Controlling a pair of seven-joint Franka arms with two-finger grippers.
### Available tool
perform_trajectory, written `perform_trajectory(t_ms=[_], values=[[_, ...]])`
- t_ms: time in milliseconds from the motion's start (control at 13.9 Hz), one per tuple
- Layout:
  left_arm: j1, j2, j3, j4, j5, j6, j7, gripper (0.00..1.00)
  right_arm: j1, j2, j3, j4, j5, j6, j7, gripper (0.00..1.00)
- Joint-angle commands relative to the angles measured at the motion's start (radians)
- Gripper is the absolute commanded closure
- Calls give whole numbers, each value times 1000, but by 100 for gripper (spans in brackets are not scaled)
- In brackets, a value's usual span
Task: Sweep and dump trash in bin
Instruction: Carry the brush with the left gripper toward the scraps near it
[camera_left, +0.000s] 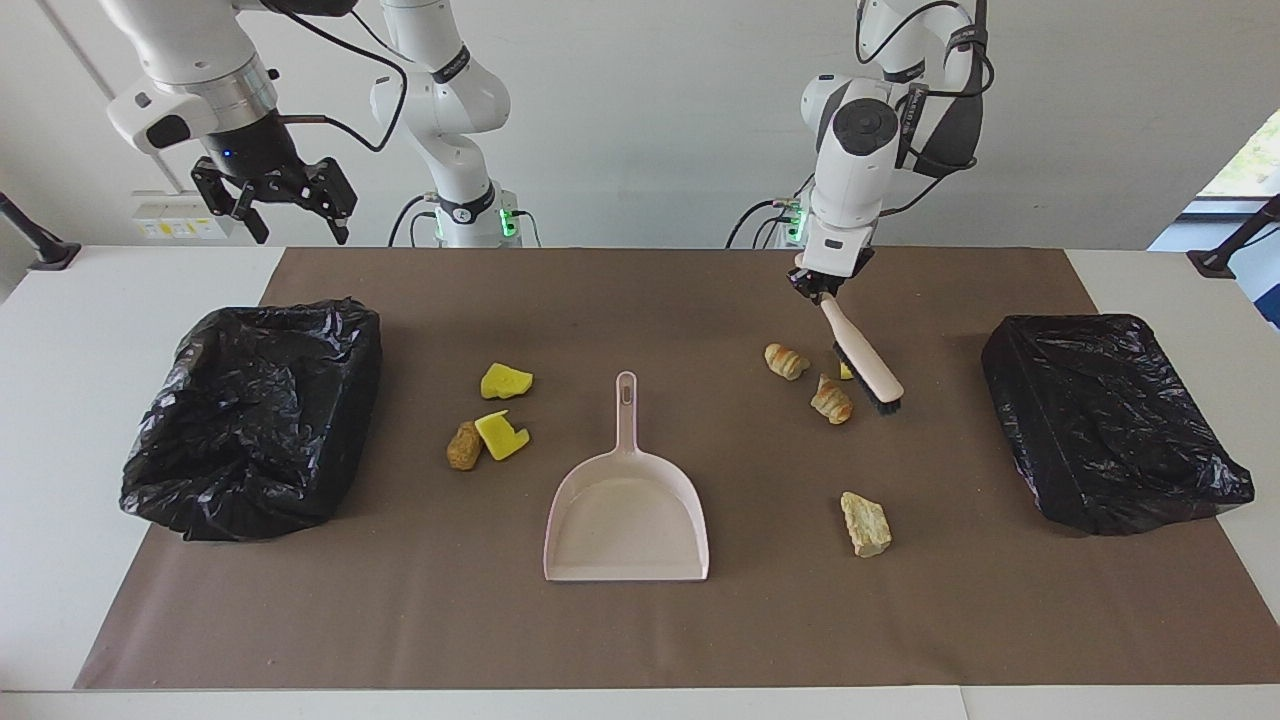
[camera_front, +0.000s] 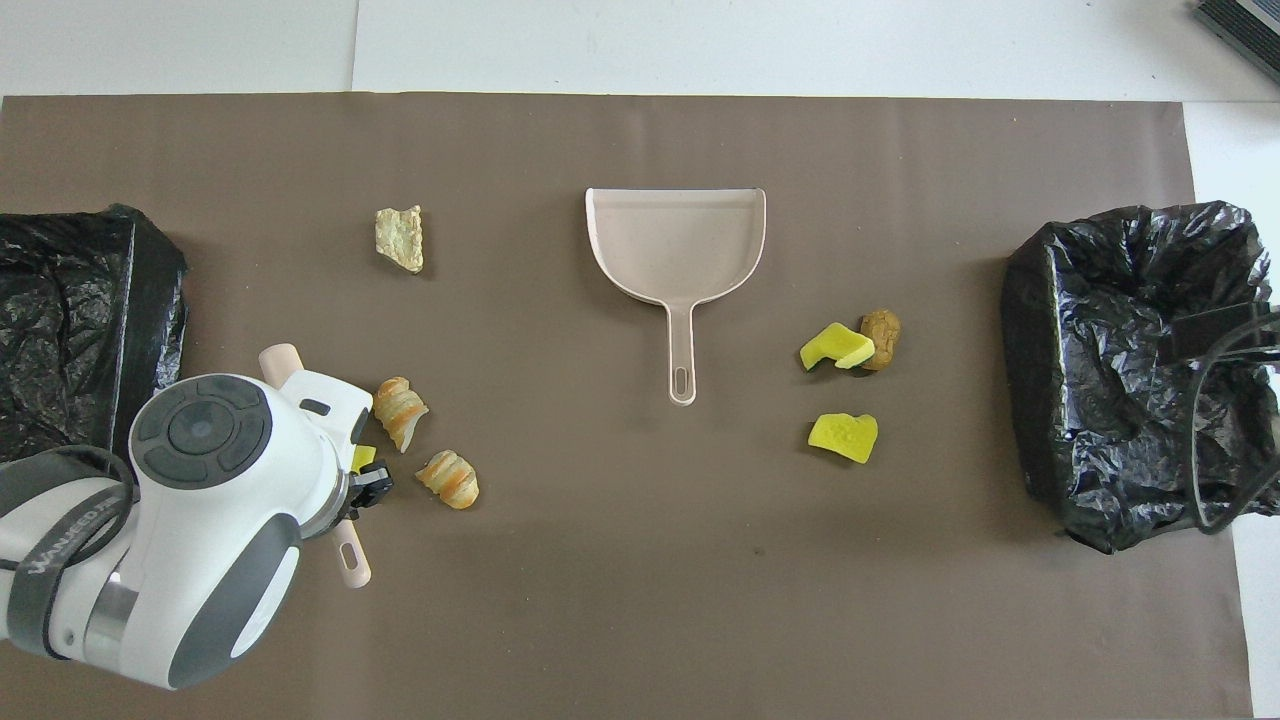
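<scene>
The dustpan's opening (camera_front: 675, 192) points away from the croissant-like lumps, so my left gripper should hold the brush still beside them while my right gripper turns the dustpan around by its handle (camera_front: 680, 356).
My left gripper (camera_left: 822, 290) (camera_front: 365, 485) is shut on the handle of the pale brush (camera_left: 865, 362), which slants down. Its dark bristles (camera_left: 888, 405) sit low over the mat beside a yellow chunk (camera_left: 846, 372) that the brush mostly hides. Two croissant-like lumps (camera_left: 786, 361) (camera_left: 832, 400) lie just beside it, toward the table's middle. A pale lump (camera_left: 866, 523) lies farther from the robots. Two yellow chunks (camera_left: 506, 381) (camera_left: 500, 434) and a brown lump (camera_left: 464, 445) lie toward the right arm's end. My right gripper (camera_left: 275, 205) waits open, raised above the table's edge.
The pink dustpan (camera_left: 627, 510) lies mid-mat, handle toward the robots. Black-bagged bins stand at both ends of the brown mat: an open one (camera_left: 255, 415) at the right arm's end, a flatter one (camera_left: 1110, 420) at the left arm's end.
</scene>
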Motion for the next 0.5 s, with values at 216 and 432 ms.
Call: perform_trajectory(t_ms=[216,432], values=[[55,-149,-13,-184,12,-29,-10,100,-6,-12,8,-15,3,8,11,0],[51,-162,-13,-239,-23,-33,-41,100,-6,-12,8,-15,3,8,11,0]])
